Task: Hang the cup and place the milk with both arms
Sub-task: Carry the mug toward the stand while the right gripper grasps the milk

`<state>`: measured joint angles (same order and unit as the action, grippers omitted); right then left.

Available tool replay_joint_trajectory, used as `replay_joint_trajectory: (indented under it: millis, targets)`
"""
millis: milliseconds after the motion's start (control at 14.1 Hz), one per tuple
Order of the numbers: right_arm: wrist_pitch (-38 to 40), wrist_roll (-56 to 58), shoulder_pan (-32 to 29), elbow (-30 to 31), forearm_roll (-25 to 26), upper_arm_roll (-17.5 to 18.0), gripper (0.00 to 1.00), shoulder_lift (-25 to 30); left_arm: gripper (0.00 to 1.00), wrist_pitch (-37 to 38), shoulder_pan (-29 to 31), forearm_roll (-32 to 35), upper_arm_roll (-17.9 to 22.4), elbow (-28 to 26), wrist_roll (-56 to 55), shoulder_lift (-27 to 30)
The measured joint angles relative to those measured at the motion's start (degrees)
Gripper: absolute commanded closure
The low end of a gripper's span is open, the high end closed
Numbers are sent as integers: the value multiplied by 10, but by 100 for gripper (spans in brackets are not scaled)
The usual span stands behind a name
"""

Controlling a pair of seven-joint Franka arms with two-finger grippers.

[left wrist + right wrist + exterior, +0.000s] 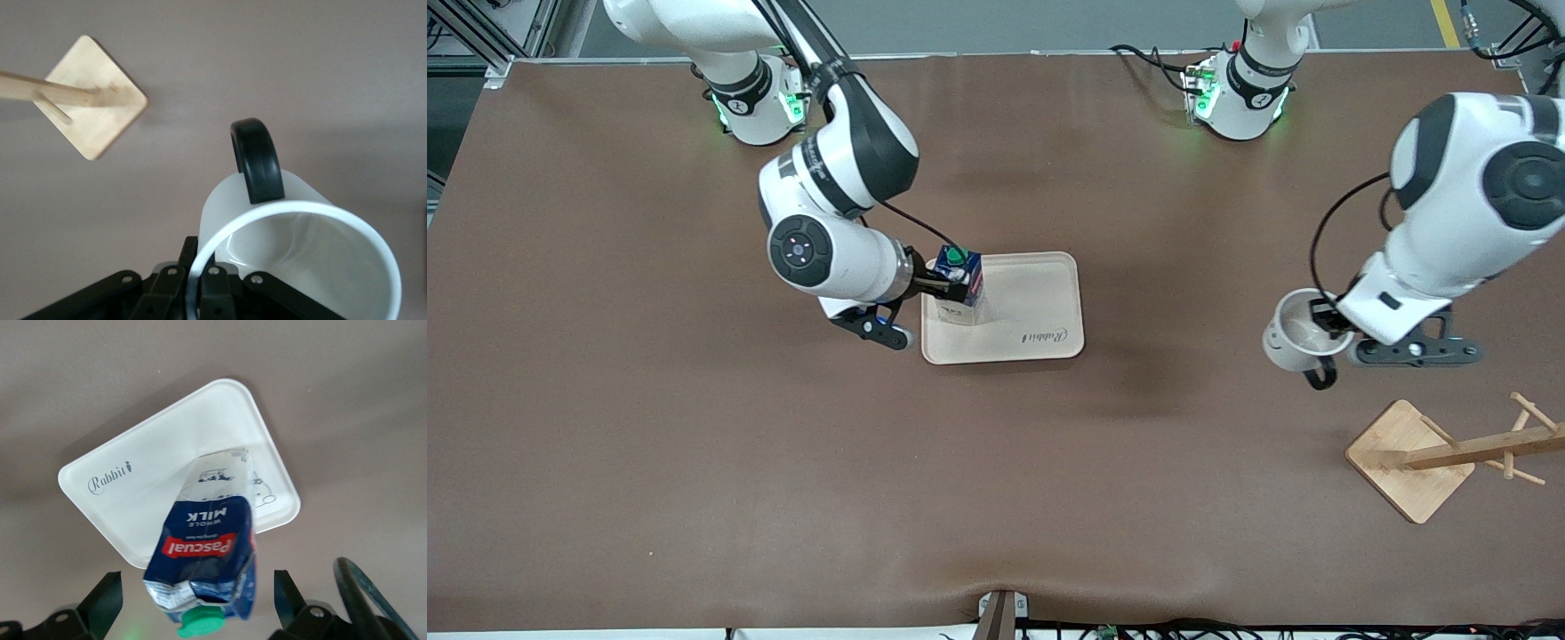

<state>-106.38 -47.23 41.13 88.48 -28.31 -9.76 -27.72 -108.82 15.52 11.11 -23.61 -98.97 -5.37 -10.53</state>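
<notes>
I expect the cream tray (1026,308) to show a small animal drawing when I lift the milk away, because drawn lines (264,492) peek out next to the milk.
The milk (960,276), a dark-blue carton with a green cap, stands on the cream tray (1040,311) at its end toward the right arm. My right gripper (951,283) is open around the carton's top. In the right wrist view its fingers (107,600) stand clear of the milk (207,553) on both sides. My left gripper (1325,316) is shut on the rim of the white cup (1294,333) and holds it tilted in the air, black handle down, over the table beside the wooden rack (1449,453). The left wrist view shows the cup (300,247) pinched at the rim.
The wooden rack's square base (93,100) sits toward the left arm's end of the table, nearer the front camera, with pegs pointing out. The tray (133,493) carries a "Rabbit" mark. Brown table surface lies all around.
</notes>
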Motion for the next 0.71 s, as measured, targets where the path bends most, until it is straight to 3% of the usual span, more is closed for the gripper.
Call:
replay_joint_trajectory:
  millis: [283, 425, 496, 708]
  targets:
    - [-3, -39, 28, 4, 4, 0, 3, -17, 100, 24, 45, 0, 1, 20, 132, 0]
    - [-10, -63, 42, 12, 24, -1, 90, -23, 100, 27, 71, 0, 1, 25, 192, 0]
    - [-10, -69, 45, 13, 35, -1, 100, -26, 100, 27, 85, 0, 1, 27, 217, 0]
    - [-2, -74, 44, 13, 42, -7, 100, -26, 100, 27, 118, 0, 2, 37, 273, -2]
